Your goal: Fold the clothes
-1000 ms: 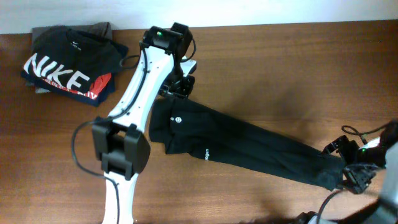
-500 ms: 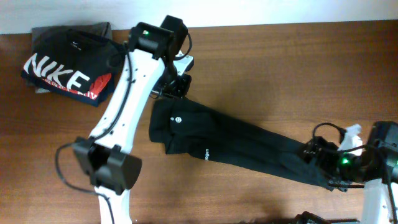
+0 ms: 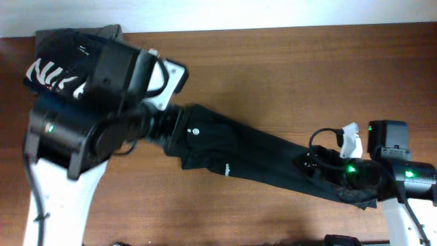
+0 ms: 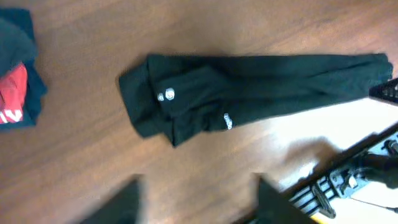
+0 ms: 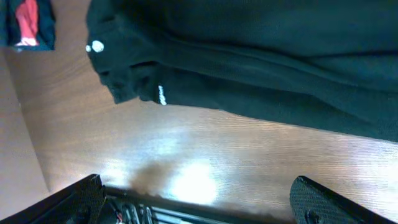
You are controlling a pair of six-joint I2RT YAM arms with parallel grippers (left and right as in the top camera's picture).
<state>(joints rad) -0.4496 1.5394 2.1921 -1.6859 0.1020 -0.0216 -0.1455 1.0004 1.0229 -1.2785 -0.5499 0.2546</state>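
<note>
The black top's end [image 3: 198,147] by the white round tag is bunched up and crooked, so my left gripper should go down and pull that end [image 4: 142,99] straight before folding.
The clothes [image 3: 259,154], a plain black top folded into a long strip, lie slanted across the wooden table. A small white round tag [image 3: 194,130] and a tiny white logo [image 3: 226,168] show near the left end. In the left wrist view the whole top [image 4: 261,81] lies far below my left gripper [image 4: 196,208], which is open with nothing between its blurred fingers [image 4: 118,205]. My right gripper [image 5: 202,205] stands wide open just off the top's [image 5: 261,68] long edge, holding nothing. My right arm [image 3: 389,171] hovers over the strip's right end.
A black NIKE T-shirt on a folded pile [image 3: 58,48] sits at the back left corner, partly hidden by my raised left arm [image 3: 102,116]. The pile [image 4: 12,81] also shows at the left wrist view's left edge. Bare wood table [image 3: 307,75] surrounds the top.
My left arm has lifted off the top's tag end and swung left, high toward the camera, its jaws now apart. My right arm has moved left over the strip's right end.
</note>
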